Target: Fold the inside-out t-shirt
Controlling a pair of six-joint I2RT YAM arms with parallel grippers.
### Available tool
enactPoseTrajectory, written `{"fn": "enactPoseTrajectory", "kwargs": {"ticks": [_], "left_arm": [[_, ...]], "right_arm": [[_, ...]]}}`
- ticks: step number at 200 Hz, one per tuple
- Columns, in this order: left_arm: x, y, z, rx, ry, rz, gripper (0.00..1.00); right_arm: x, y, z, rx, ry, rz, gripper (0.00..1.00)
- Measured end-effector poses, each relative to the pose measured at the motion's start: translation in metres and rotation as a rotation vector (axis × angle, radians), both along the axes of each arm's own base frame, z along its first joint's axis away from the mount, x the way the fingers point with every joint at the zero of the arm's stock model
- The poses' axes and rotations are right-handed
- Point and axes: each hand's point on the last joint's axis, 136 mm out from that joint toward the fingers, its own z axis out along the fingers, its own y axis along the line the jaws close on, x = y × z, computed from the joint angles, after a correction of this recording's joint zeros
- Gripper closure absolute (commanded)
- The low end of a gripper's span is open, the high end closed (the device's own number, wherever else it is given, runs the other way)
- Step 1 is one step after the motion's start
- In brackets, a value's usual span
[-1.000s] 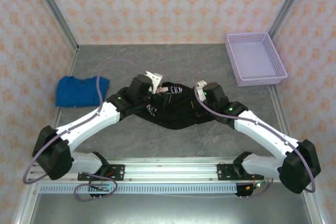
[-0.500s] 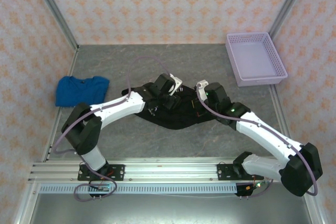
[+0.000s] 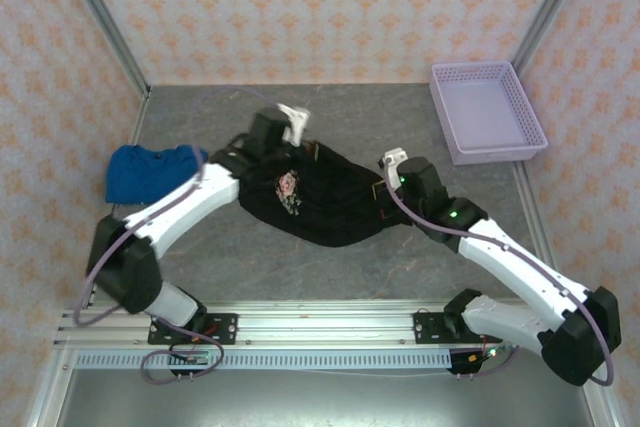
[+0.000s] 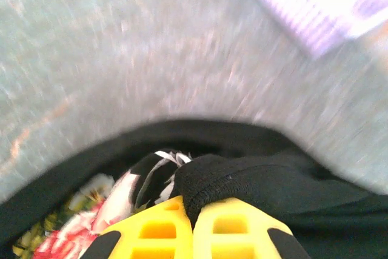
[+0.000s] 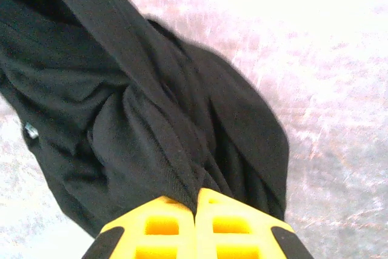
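Black cloth is bunched up over the floral print (image 3: 288, 192), so my right gripper should raise its fold (image 5: 173, 156) while my left gripper grabs a new edge to spread out the t-shirt.
The inside-out t-shirt (image 3: 335, 205) is a black, crumpled heap in the middle of the table, stretched between my two grippers, with a floral print patch (image 3: 289, 185) showing on its left part. My left gripper (image 3: 303, 143) is at the shirt's back left corner. In the left wrist view it (image 4: 194, 210) is shut on a thick black hem (image 4: 242, 180), and the floral print (image 4: 91, 216) lies just to the left. My right gripper (image 3: 383, 185) is at the shirt's right end. The right wrist view shows it (image 5: 196, 201) shut on a bunched fold of the black cloth (image 5: 121, 119).
A bright blue folded garment (image 3: 150, 172) lies at the left edge of the table, close beside my left forearm. A lavender basket (image 3: 487, 112) stands at the back right (image 4: 303, 4). Patterned walls and metal posts close in the table.
My left gripper has swung from the shirt's middle to its back left and shut on the hem. The shirt is drawn out wider, and the floral print has come into sight. The right gripper shifted slightly right.
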Motion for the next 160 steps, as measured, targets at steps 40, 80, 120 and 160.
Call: {"fn": "enactPoseTrajectory", "kwargs": {"ticks": [40,80,120,160], "left_arm": [[-0.001,0.047,0.147,-0.313,-0.21,0.104,1.0],[-0.007,0.062,0.199,-0.437,-0.27,0.12,1.0],[0.004,0.038,0.167,-0.462,-0.144,0.039,1.0],[-0.007,0.01,0.128,-0.43,-0.053,-0.066,1.0]], "right_arm": [[-0.002,-0.019,0.105,0.108,-0.253,-0.064,1.0],[-0.002,-0.05,0.107,0.07,-0.301,-0.205,0.96],[0.007,-0.046,0.038,-0.04,-0.145,-0.221,0.65],[-0.011,0.012,0.006,0.056,0.002,0.08,0.47]]}}
